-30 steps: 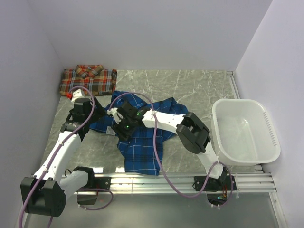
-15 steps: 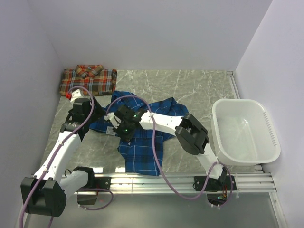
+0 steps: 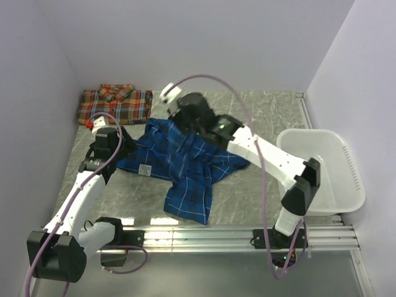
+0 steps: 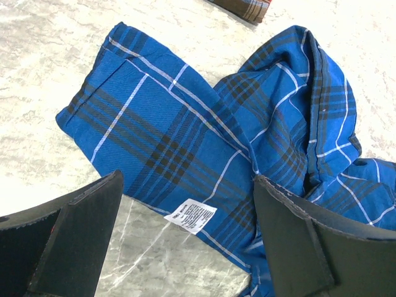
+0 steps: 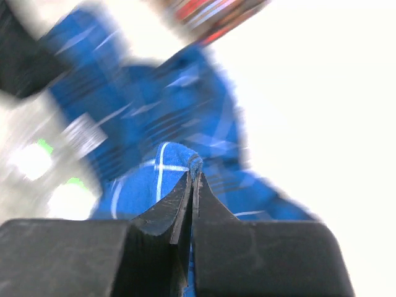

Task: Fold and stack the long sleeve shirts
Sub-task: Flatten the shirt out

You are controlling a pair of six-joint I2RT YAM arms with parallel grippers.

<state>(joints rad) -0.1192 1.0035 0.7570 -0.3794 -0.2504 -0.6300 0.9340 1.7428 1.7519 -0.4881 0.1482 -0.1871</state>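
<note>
I continue to pull the blue cloth (image 5: 176, 158) in my right gripper's closed fingers toward clear table (image 3: 265, 109) behind the shirt until the cloth straightens, then let go.
The blue long sleeve shirt (image 3: 185, 170) lies crumpled mid-table. One edge of it is pulled up toward the back. My right gripper (image 3: 179, 119) is above that raised edge and shut on a pinch of the blue cloth (image 5: 170, 162); in the blurred right wrist view the gripper (image 5: 193, 176) has its jaws together on the fold. My left gripper (image 3: 124, 147) is open at the shirt's left edge. In the left wrist view it (image 4: 187, 201) straddles the hem and a white care label (image 4: 190, 216) without touching the shirt (image 4: 185, 117). The red-orange shirt (image 3: 115, 105) lies folded at the back left.
A white plastic basket (image 3: 356, 185) stands at the right edge of the table. Side walls close in on the left and right. A corner of the red-orange shirt (image 4: 242, 7) shows at the top of the left wrist view.
My right gripper closed on the blue shirt near its left side. It then swung up and toward the back with the cloth, stretching the shirt out. The left arm stayed put.
</note>
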